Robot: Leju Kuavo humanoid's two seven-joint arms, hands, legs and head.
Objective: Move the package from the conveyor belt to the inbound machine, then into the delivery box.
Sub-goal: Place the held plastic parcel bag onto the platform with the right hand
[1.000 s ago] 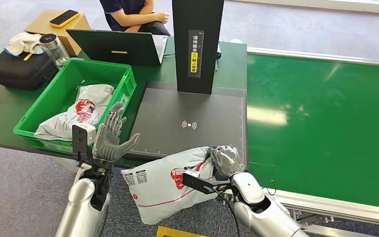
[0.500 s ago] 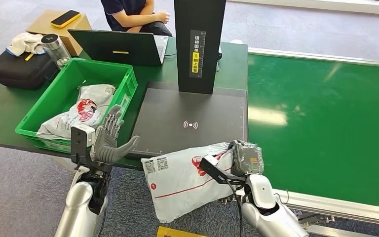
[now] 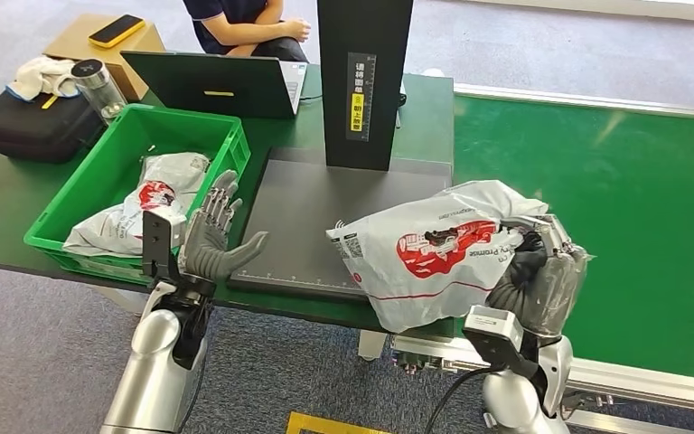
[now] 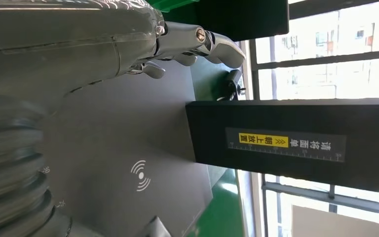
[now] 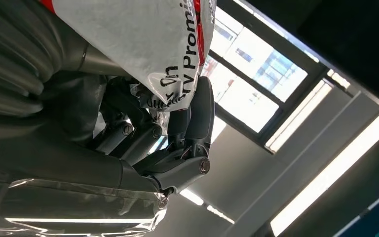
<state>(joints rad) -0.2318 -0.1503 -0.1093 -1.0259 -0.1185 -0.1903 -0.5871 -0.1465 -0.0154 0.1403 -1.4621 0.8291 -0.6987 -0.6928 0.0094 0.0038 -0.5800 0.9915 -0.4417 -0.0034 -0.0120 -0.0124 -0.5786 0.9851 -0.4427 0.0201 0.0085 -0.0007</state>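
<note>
My gripper is to lower the white package (image 3: 434, 258) into the green delivery box. The package is almost as long as the box, so it will hang over the box's rim.
A white plastic package (image 3: 434, 249) with red print hangs over the front right corner of the dark scanner pad (image 3: 325, 217). My right hand (image 3: 542, 276) grips its right end, palm up; the right wrist view shows the fingers (image 5: 187, 123) closed on the package (image 5: 143, 39). My left hand (image 3: 210, 242) is raised with fingers spread at the pad's front left corner, holding nothing; its fingers (image 4: 197, 42) reach over the pad (image 4: 123, 148). The green delivery box (image 3: 72, 212) at left holds another white package (image 3: 140, 212). The conveyor belt (image 3: 596, 199) lies to the right.
The scanner's black upright column (image 3: 361, 81) stands at the back of the pad. A laptop (image 3: 217, 86) sits behind the box, and a seated person (image 3: 244, 27) is beyond it. A black bag (image 3: 27, 127), a bottle (image 3: 99, 90) and a cardboard box (image 3: 99, 45) lie far left.
My right hand has lifted the package from below the table edge up and to the right, over the pad's front corner. My left hand rose slightly and shifted right.
</note>
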